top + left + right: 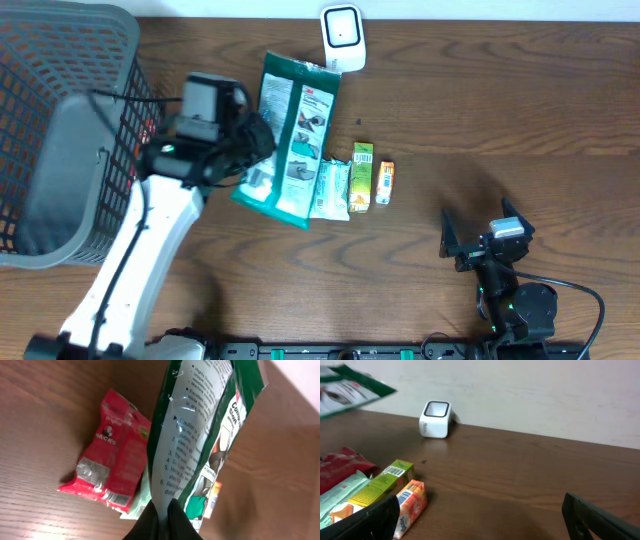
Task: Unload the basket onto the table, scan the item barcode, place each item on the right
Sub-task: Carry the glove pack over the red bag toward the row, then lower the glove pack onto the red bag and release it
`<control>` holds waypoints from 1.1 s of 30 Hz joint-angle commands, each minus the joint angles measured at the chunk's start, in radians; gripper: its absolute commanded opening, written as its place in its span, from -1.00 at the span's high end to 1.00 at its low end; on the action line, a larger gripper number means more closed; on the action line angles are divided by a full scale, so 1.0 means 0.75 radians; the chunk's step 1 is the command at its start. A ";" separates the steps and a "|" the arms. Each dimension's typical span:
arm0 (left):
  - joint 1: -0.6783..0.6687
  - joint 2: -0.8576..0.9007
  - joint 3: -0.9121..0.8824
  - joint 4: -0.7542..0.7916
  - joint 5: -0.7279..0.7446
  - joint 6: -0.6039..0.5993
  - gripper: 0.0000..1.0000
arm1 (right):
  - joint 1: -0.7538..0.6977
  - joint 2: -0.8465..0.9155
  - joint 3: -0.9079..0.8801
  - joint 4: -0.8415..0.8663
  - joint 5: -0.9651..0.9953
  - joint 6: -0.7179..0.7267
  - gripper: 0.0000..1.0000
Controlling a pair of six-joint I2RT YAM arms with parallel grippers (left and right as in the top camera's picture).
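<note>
The package's printed side (pixel 303 137) is facing up above the red snack packet (pixel 111 452). My left gripper keeps lowering the package and lets go once it lies flat there.
My left gripper (pixel 258 150) is shut on the edge of a large green-and-white package (pixel 292 138), which hangs above the table. In the left wrist view the black jaws (pixel 162 519) pinch a fold of the package's (pixel 200 430) face, printed text facing the camera. A white barcode scanner (pixel 342 38) stands at the table's back edge, beyond the package's far end. The right wrist view shows the scanner (pixel 436 419) with the package's corner (pixel 350 387) floating to its left. My right gripper (pixel 480 228) stands open over bare table at the front right, nothing between its fingers (pixel 485 520).
On the table under the package lie a red snack packet (pixel 112 457), a pale green packet (pixel 330 190), a green box (pixel 362 177) and an orange box (pixel 386 184). A grey wire basket (pixel 60 130) fills the left side.
</note>
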 commanded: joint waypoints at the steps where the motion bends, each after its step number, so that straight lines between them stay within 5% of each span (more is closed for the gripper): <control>1: -0.051 0.092 0.006 0.027 -0.149 -0.096 0.86 | -0.006 -0.006 -0.002 -0.006 0.007 0.017 -0.99; 24: -0.084 0.293 0.005 -0.071 -0.125 0.017 0.83 | -0.006 -0.006 -0.002 -0.006 0.007 0.017 -0.99; 29: -0.083 0.291 0.009 -0.075 -0.105 0.063 -0.02 | -0.006 -0.006 -0.002 -0.006 0.007 0.017 -0.99; 33: -0.081 0.243 0.060 -0.075 -0.106 0.140 -0.31 | -0.006 -0.006 -0.002 -0.006 0.007 0.017 -0.98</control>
